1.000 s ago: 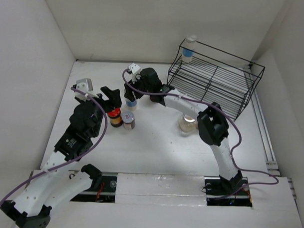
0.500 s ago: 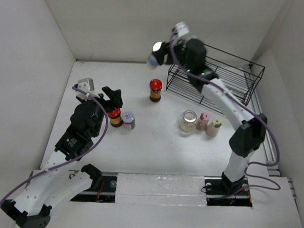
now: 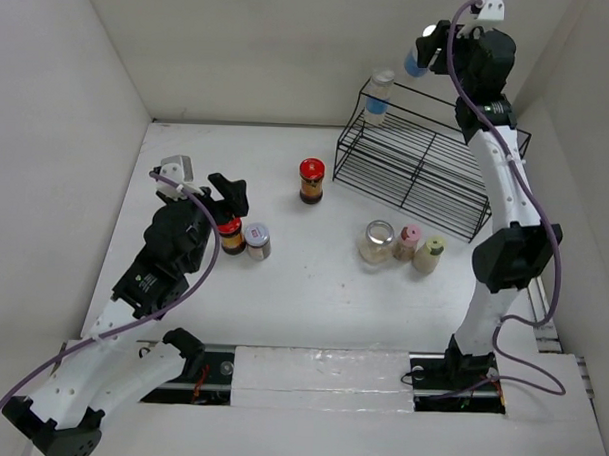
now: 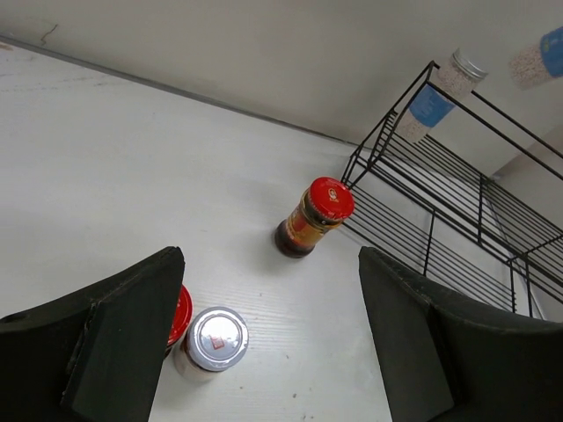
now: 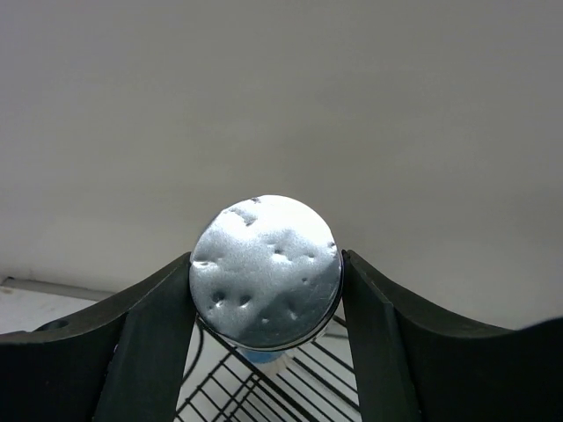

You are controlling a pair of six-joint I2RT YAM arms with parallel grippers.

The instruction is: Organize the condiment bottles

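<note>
My right gripper should keep lowering the held shaker point(image 3: 416, 63) until the shaker's base rests on the free shelf point(image 3: 402, 121) beside the standing shaker, because the held shaker is hanging lid up above that place.
My right gripper point(image 3: 431, 47) is shut on a silver-lidded, blue-labelled shaker point(image 3: 421, 54), held high above the black wire rack's point(image 3: 427, 162) back left corner. In the right wrist view its lid point(image 5: 266, 271) fills the gap between the fingers. Another such shaker point(image 3: 379, 96) stands on the rack's top left corner. My left gripper point(image 3: 229, 193) is open and empty above a red-lidded amber jar point(image 3: 230, 233) and a silver-lidded jar point(image 3: 256, 240). A second red-lidded jar point(image 3: 311, 180) stands mid-table and also shows in the left wrist view point(image 4: 315, 217).
A wide clear jar point(image 3: 377, 241), a pink-capped bottle point(image 3: 410, 242) and a yellow-green-capped bottle point(image 3: 430, 254) stand in a row in front of the rack. White walls close the table on the left, back and right.
My right arm lifted the shaker from the table beside the left gripper and swung it up and right, to above the rack. The left arm has barely moved.
</note>
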